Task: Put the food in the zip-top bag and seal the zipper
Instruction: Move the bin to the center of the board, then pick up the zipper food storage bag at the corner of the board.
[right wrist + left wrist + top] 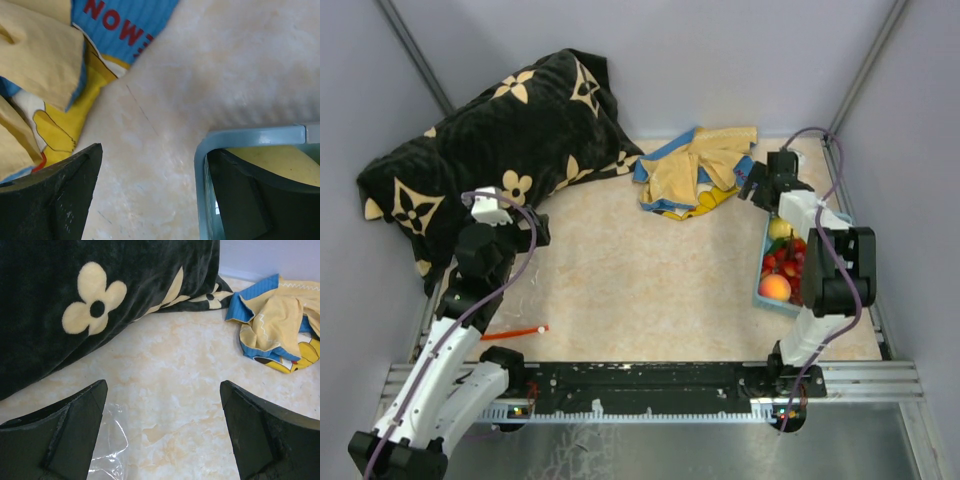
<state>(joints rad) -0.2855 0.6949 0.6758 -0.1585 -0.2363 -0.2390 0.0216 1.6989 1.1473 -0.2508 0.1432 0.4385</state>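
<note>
The zip-top bag's corner [116,410] is clear of the black blanket and below my open fingers, so my left gripper carries on going down and closes on the bag's edge [123,442].
The food lies in a light-blue basket [761,272] at the right: an orange fruit [775,287], red berries [790,262] and a yellow fruit [780,228]. The yellow fruit also shows in the right wrist view [280,160]. My right gripper [752,182] [155,150] is open at the basket's far corner. One finger is inside the rim [250,137] and the other outside. The zip-top bag's red-orange zipper [510,333] lies near the left arm. My left gripper [533,228] [162,385] is open and empty. Clear bag plastic [110,450] shows under its left finger.
A black blanket with cream flowers [490,130] [50,300] is heaped at the back left. A yellow-and-blue cloth [695,170] [280,325] [40,75] lies at the back centre, just left of my right gripper. Grey walls enclose three sides.
</note>
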